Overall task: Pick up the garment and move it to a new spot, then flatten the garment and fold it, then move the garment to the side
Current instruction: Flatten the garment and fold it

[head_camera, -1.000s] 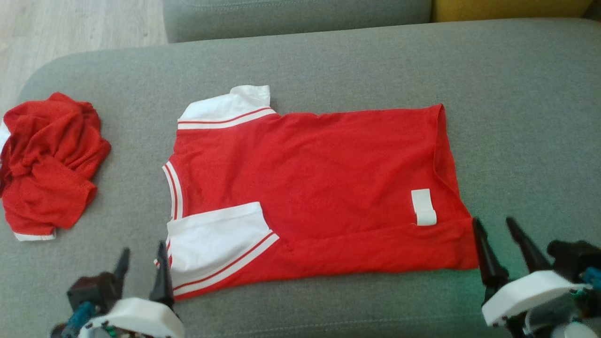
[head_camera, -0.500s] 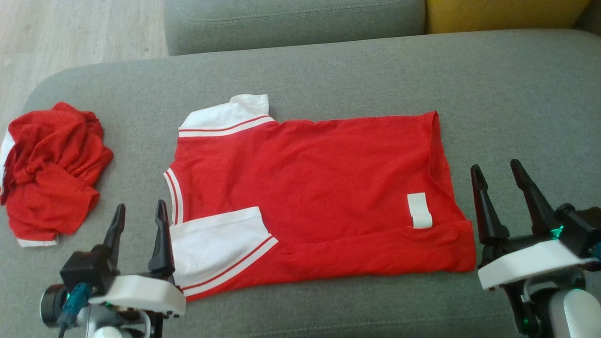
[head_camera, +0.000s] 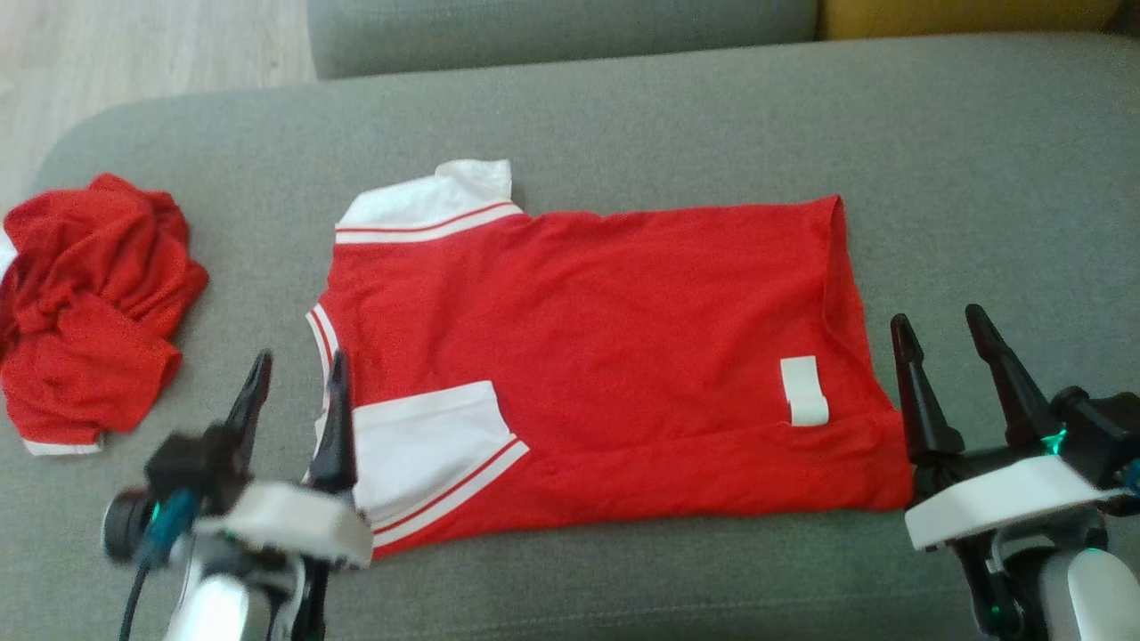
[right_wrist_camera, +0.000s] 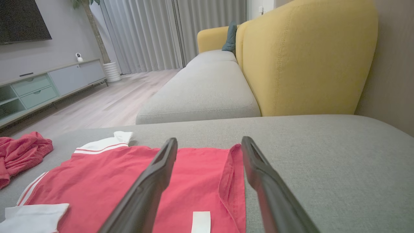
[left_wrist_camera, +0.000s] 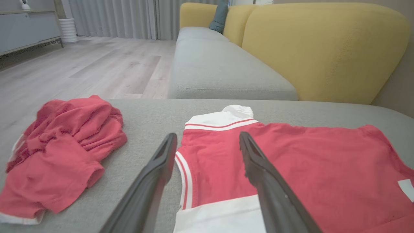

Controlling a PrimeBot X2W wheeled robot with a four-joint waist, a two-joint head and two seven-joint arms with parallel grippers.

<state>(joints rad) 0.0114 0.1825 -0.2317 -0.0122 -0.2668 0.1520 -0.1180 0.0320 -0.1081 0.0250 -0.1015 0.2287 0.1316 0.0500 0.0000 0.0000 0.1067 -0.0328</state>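
Striped trim (head_camera: 433, 226) runs along the edge of a plain red side. I should expect black print hidden underneath to show when I fold the garment (head_camera: 631, 320) over.
The garment (head_camera: 588, 356), a red shirt with white sleeves and a white label (head_camera: 804, 390), lies flat on the grey sofa cushion (head_camera: 623, 125), collar to the left, hem to the right. Its near sleeve (head_camera: 427, 445) is folded onto the body. My left gripper (head_camera: 300, 361) is open just above the collar edge, its right finger over the sleeve's edge. In the left wrist view the left gripper (left_wrist_camera: 207, 135) straddles the striped collar of the garment (left_wrist_camera: 307, 168). My right gripper (head_camera: 937, 318) is open beside the hem; in the right wrist view the right gripper (right_wrist_camera: 209, 139) frames the hem of the garment (right_wrist_camera: 106, 174).
A crumpled red garment (head_camera: 85, 303) lies at the cushion's left end, near its rounded edge. Beyond the cushion are a second grey seat (head_camera: 552, 31), a yellow backrest (head_camera: 962, 13) and wooden floor (head_camera: 134, 44).
Both grippers have moved up the head view. The left one also shifted right, onto the collar edge. The right one rose beside the hem and then held. The garment stays put.
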